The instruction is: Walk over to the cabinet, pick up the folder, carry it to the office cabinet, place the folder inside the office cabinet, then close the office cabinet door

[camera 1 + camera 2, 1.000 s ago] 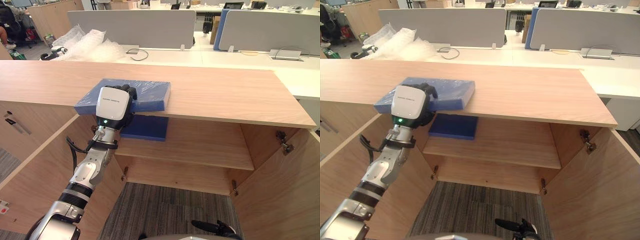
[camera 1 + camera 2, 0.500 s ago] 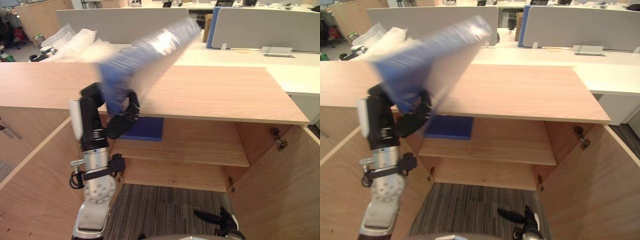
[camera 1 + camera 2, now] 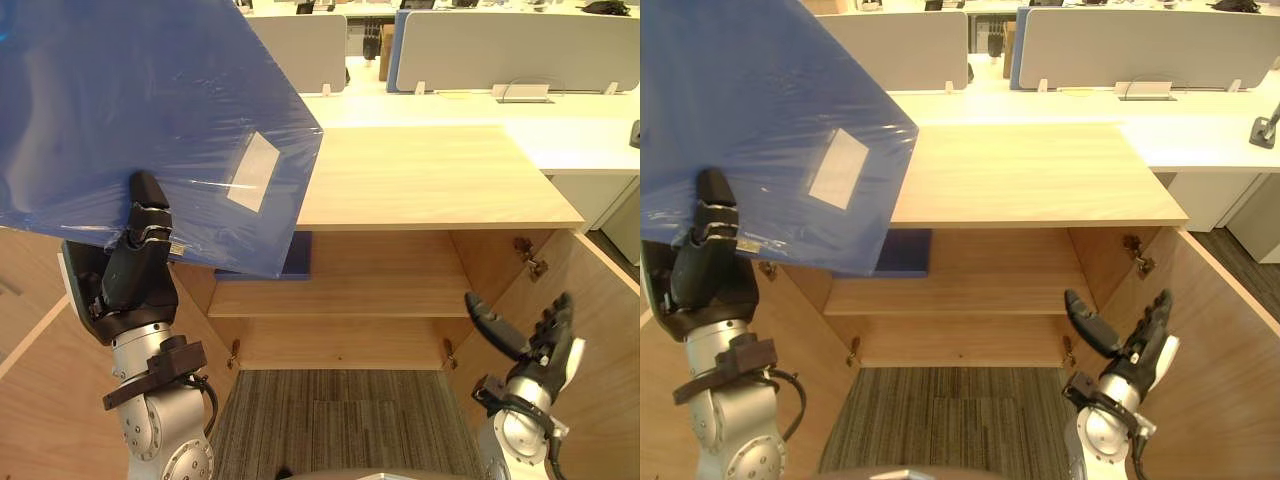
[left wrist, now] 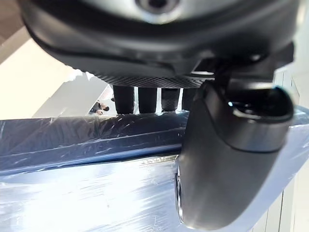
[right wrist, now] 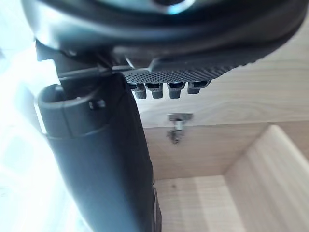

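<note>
Clear film (image 3: 290,205) is wrapped tightly around the blue folder (image 3: 130,110) to its corner, so the blue folder will stay closed and stiff when the robot carries it by one edge.
A large blue folder (image 3: 150,110) wrapped in clear film, with a white label, is lifted off the cabinet top and held up on edge close to the camera. My left hand (image 3: 135,275) is shut on its lower edge. In the left wrist view the thumb (image 4: 227,159) presses on the folder's face (image 4: 87,193) and the fingers curl behind its edge. My right hand (image 3: 530,340) hangs open, fingers spread, in front of the open office cabinet's lower right, holding nothing. The lifted folder hides the left part of the cabinet top.
The wooden cabinet top (image 3: 430,175) is bare on its right side. Below it both doors stand open, the right door (image 3: 600,330) beside my right hand. A second blue folder (image 3: 298,258) lies at the left of the shelf (image 3: 380,295). Desks with grey dividers stand behind.
My left hand has swung the folder up from lying flat on the cabinet top to standing on edge near the camera. My right hand has risen into view. The camera has shifted.
</note>
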Robot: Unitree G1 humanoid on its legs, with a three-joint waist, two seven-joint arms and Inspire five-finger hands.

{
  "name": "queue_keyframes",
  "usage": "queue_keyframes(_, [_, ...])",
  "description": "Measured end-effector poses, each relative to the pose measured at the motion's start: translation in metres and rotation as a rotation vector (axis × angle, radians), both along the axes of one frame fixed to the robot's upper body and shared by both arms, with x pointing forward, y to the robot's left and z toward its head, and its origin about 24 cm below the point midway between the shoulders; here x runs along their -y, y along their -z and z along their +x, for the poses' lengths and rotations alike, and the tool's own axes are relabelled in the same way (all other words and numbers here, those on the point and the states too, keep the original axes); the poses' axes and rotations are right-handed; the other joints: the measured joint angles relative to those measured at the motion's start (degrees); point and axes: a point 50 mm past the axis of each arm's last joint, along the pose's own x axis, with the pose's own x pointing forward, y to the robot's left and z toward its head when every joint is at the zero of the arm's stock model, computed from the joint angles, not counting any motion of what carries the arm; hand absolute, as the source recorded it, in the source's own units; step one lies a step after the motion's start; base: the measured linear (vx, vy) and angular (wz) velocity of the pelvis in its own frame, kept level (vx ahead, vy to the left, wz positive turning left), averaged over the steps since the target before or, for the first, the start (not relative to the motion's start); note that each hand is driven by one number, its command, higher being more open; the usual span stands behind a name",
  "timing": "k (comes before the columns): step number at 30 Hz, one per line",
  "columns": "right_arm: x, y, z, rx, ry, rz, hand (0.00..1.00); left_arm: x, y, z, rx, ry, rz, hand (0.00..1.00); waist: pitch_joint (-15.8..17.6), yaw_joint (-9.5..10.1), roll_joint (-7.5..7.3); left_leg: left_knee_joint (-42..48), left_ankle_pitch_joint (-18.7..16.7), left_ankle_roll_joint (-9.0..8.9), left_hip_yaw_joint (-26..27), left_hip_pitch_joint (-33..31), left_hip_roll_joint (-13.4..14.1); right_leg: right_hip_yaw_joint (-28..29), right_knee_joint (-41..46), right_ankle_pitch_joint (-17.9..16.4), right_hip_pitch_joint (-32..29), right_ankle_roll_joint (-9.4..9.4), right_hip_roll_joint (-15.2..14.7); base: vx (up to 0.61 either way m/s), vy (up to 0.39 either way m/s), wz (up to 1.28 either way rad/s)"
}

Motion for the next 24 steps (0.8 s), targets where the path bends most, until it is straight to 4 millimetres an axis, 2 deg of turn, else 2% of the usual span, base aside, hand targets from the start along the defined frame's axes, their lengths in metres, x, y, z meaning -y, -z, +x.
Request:
queue_keyframes(2, [-0.005,-0.028,0.004,0.104,-0.007,-0.096,1.00,0.004,0.001,0.001,-0.001,0.023,-0.005,0.00,-0.1,-0.26,0.13,0.0,-0.1,-0.12,0.6,0.3,0.2,0.6,0.0,0.1,0.0,0.13,0.1,-0.01,0.005,-0.13])
queue_keyframes(6, [-0.017,-0.061,0.021,0.301,-0.104,-0.135,1.00,0.010,0.004,0.007,-0.026,0.055,0.052,0.00,-0.1,-0.66,0.13,0.0,-0.2,-0.12,1.3,0.8,0.3,1.4,0.1,0.3,0.0,0.56,0.1,-0.04,0.009,-0.12])
queue_keyframes(9, [-0.025,-0.071,0.033,0.385,-0.219,-0.078,1.00,0.016,0.009,0.011,-0.049,0.107,0.092,0.00,-0.1,-0.59,0.15,0.0,-0.2,-0.06,1.4,1.0,0.2,1.6,0.2,0.5,0.1,0.74,0.0,-0.05,0.014,-0.03])
queue_keyframes(14, [-0.045,-0.090,0.057,0.510,-0.543,-0.003,1.00,0.029,0.017,0.019,-0.093,0.226,0.271,0.00,-0.2,-0.42,0.31,0.0,0.0,0.23,1.4,1.3,0.0,1.6,0.3,0.6,0.3,0.98,-0.1,-0.04,0.009,0.00])
queue_keyframes(19, [-0.048,-0.112,0.078,0.589,-0.774,-0.019,1.00,0.038,0.017,0.025,-0.077,0.358,0.397,0.00,-0.5,-0.13,0.88,0.0,0.3,0.51,1.0,1.3,-0.1,1.3,0.3,0.7,0.5,1.19,-0.2,-0.03,0.003,0.03])
queue_keyframes(24, [-0.048,-0.127,0.092,0.602,-0.969,-0.056,1.00,0.036,0.014,0.030,-0.067,0.411,0.497,0.00,-1.0,0.02,1.47,0.0,0.5,0.67,0.8,1.3,-0.1,1.1,0.4,0.7,0.6,1.20,-0.1,-0.02,-0.001,0.02])
